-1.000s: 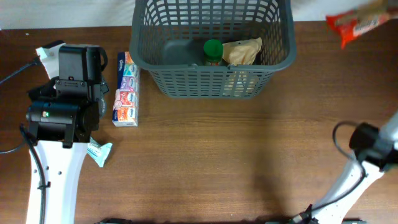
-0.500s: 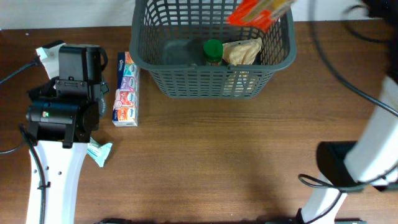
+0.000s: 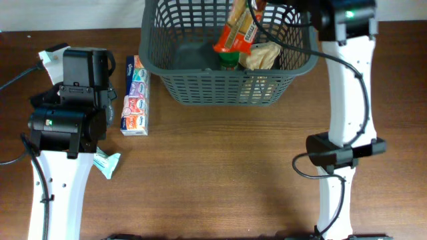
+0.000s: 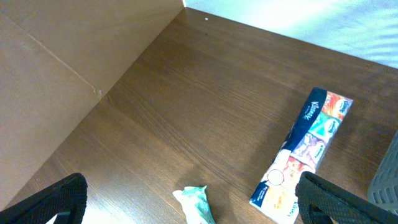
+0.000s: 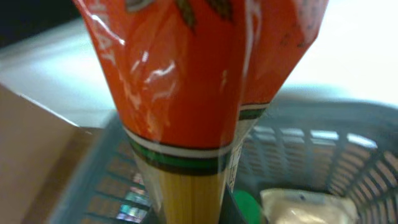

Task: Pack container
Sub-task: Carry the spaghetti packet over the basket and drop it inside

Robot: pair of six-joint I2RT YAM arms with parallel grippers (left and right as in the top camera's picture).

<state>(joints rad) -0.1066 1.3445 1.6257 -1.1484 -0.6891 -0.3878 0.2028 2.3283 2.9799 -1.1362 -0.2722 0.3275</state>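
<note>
The spaghetti packet's lower end (image 3: 233, 41) hangs inside the basket's rim, so my right gripper will go on lowering the packet until it rests against the beige bag (image 3: 261, 56) before it releases.
The container (image 3: 200, 87), a dark grey slotted basket, stands at the table's far middle. My right gripper (image 3: 267, 7) is shut on the top end of an orange spaghetti packet (image 3: 237, 30). The packet hangs tilted over the basket's inside, its lower end above a green-lidded jar (image 3: 229, 55). In the right wrist view the spaghetti packet (image 5: 199, 93) fills the frame and hides my fingers, with the container (image 5: 311, 143) behind it. My left gripper (image 3: 85, 67) is open over the table's left side, and its fingertips (image 4: 329, 199) hold nothing.
Inside the basket a beige bag (image 3: 261, 57) lies beside the jar. A long tissue pack (image 3: 135, 97) lies left of the basket. A small teal wrapper (image 3: 107, 162) sits nearer the front, also seen as the teal wrapper (image 4: 196, 205) between my left fingers.
My right arm has swung in from the far right with the spaghetti packet and now holds it over the basket. The left arm has not moved.
</note>
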